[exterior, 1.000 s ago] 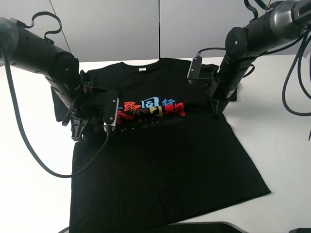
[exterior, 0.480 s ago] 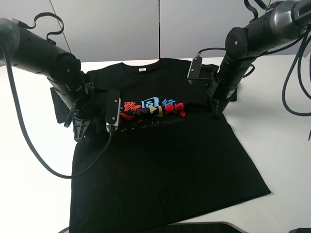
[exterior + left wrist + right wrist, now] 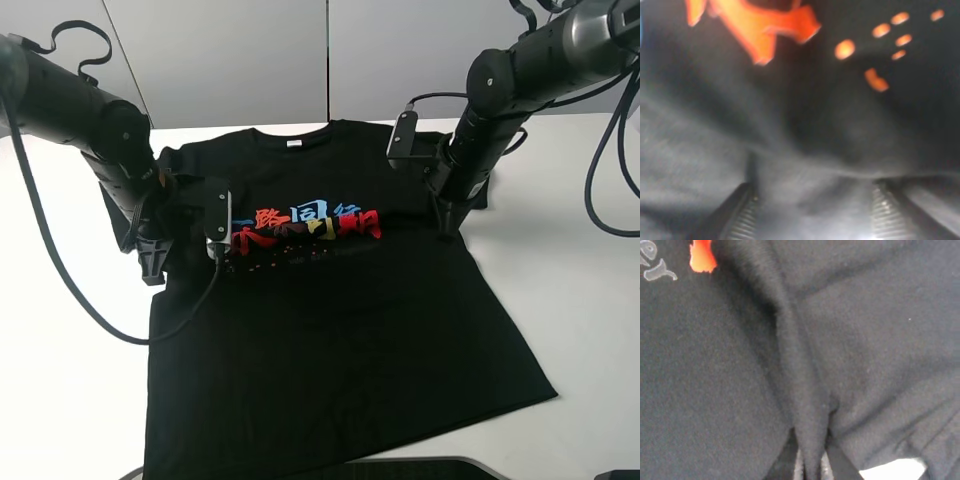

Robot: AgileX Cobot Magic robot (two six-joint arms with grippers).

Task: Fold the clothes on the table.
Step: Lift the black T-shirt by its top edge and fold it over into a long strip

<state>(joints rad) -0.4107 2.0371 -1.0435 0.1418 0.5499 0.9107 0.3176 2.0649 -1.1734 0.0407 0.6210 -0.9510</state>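
The black T-shirt (image 3: 320,345) will hang doubled when I lift it by both sides, because the T-shirt's lower half lies loose below the fold across the chest (image 3: 310,257).
The clothes (image 3: 330,340), a black T-shirt with red, blue and yellow characters (image 3: 310,222), lie face up on the white table (image 3: 570,300), wrinkled across the chest. My left gripper (image 3: 152,268) points down at the shirt's left side below the sleeve. In the left wrist view its fingers (image 3: 740,215) stand apart with a raised ridge of black cloth (image 3: 810,185) between them, so the left gripper (image 3: 812,217) is open. My right gripper (image 3: 445,226) is on the shirt's right side near the armpit. In the right wrist view the right gripper (image 3: 812,462) is shut on a pinched fold of cloth (image 3: 800,365).
Grey wall panels (image 3: 230,60) rise behind the table's far edge. Black cables (image 3: 70,290) hang from both arms over the table. A dark object (image 3: 400,468) pokes in at the front edge. Bare white tabletop lies to both sides of the shirt.
My left arm has shifted back and to the left, leaving the chest cloth in place, and its jaws have narrowed around the cloth ridge. The right arm has barely moved.
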